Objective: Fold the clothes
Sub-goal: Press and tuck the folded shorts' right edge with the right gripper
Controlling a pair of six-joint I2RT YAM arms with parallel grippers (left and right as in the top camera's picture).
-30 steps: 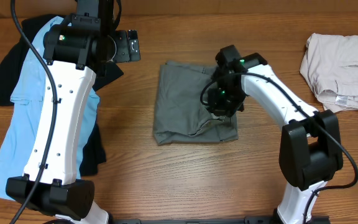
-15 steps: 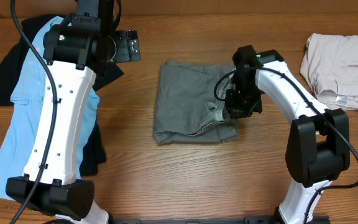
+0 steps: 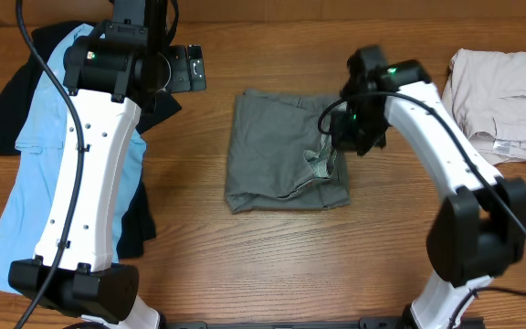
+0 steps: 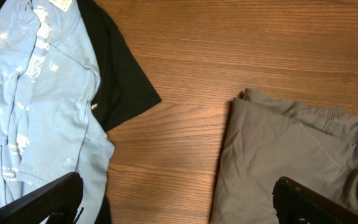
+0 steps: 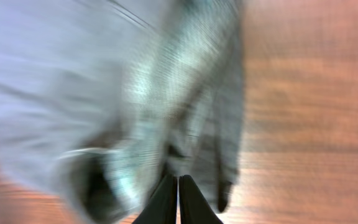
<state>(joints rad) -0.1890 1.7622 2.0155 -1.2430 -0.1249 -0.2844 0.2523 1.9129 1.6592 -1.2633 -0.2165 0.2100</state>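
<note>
The light-lined flap (image 3: 320, 164) stands crumpled above the folded shorts, so the robot's right gripper should lay it back flat before it grips the shorts' edge (image 3: 342, 175) to bring the shorts to the beige garment.
Grey-olive shorts (image 3: 277, 146) lie folded in a rough square at the table's middle. My right gripper (image 3: 343, 144) is at their right edge, shut above the shorts' fabric, which is pulled up into a light-lined flap (image 3: 320, 163). The right wrist view is blurred: the fingertips (image 5: 178, 182) meet with shorts fabric (image 5: 166, 93) below them. My left gripper (image 3: 188, 68) is open and empty at the back, left of the shorts. The left wrist view shows its wide-apart gripper (image 4: 179, 208) over bare wood, with the shorts (image 4: 291, 155) at the right.
A light blue shirt (image 3: 26, 183) lies on a black garment (image 3: 7, 100) at the left, under the left arm; both also show in the left wrist view, shirt (image 4: 36, 93) and black garment (image 4: 120, 74). A beige garment (image 3: 505, 91) lies at the back right.
My right gripper has moved from over the shorts' right part to the right and back. The left arm has not moved.
</note>
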